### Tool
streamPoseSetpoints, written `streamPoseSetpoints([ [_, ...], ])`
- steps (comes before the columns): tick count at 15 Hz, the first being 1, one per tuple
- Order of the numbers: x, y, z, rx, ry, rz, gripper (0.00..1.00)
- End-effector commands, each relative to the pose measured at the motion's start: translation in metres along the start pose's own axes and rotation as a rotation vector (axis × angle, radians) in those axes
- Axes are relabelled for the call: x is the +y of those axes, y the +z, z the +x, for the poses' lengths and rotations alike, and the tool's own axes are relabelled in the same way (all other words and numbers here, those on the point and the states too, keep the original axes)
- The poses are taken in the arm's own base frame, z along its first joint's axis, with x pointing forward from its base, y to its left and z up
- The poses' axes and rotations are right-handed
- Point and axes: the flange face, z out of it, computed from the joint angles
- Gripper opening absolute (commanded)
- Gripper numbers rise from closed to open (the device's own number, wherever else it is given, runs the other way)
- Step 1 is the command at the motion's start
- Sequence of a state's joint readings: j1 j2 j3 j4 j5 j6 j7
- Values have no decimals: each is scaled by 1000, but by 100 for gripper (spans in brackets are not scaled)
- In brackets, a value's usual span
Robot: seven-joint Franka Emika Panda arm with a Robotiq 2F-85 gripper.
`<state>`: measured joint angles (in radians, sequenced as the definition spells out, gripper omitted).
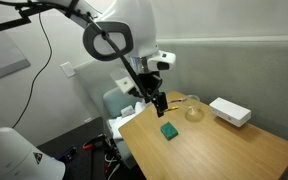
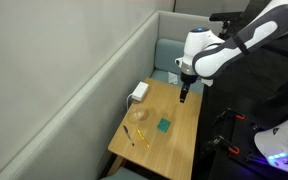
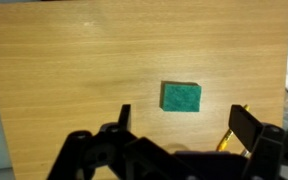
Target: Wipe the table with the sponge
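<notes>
My gripper should keep moving down toward the teal-green sponge [image 3: 181, 97], which lies centered and square to my open fingers, until the fingers are around its sides [image 3: 197, 97]. Then it should close.
The teal-green sponge [image 1: 168, 130] lies flat on the light brown wooden table [image 1: 224, 155]. It also shows in an exterior view [image 2: 163, 125] and in the wrist view [image 3: 181, 97]. My gripper [image 1: 160, 103] hangs in the air above the table, apart from the sponge, and also shows in an exterior view [image 2: 184, 96]. In the wrist view the two fingers [image 3: 181, 125] stand wide apart with nothing between them, and the sponge lies just ahead of the gap.
A white box [image 1: 229, 111] and a clear glass bowl [image 1: 193, 112] stand at the table's far side. A yellow pencil-like object [image 3: 227, 141] lies by one finger. A pale blue-grey chair [image 1: 115, 103] stands beside the table. A grey wall [image 2: 74, 70] runs along one side.
</notes>
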<state>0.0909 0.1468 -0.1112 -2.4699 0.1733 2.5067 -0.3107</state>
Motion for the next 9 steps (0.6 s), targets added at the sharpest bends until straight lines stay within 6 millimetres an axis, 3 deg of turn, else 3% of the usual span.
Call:
streamPoseSetpoints([
  [1, 1, 8, 6, -15, 0, -4, 100],
  [5, 6, 17, 19, 1, 67, -13, 100],
  [9, -2, 41, 37, 51, 140, 35, 100],
])
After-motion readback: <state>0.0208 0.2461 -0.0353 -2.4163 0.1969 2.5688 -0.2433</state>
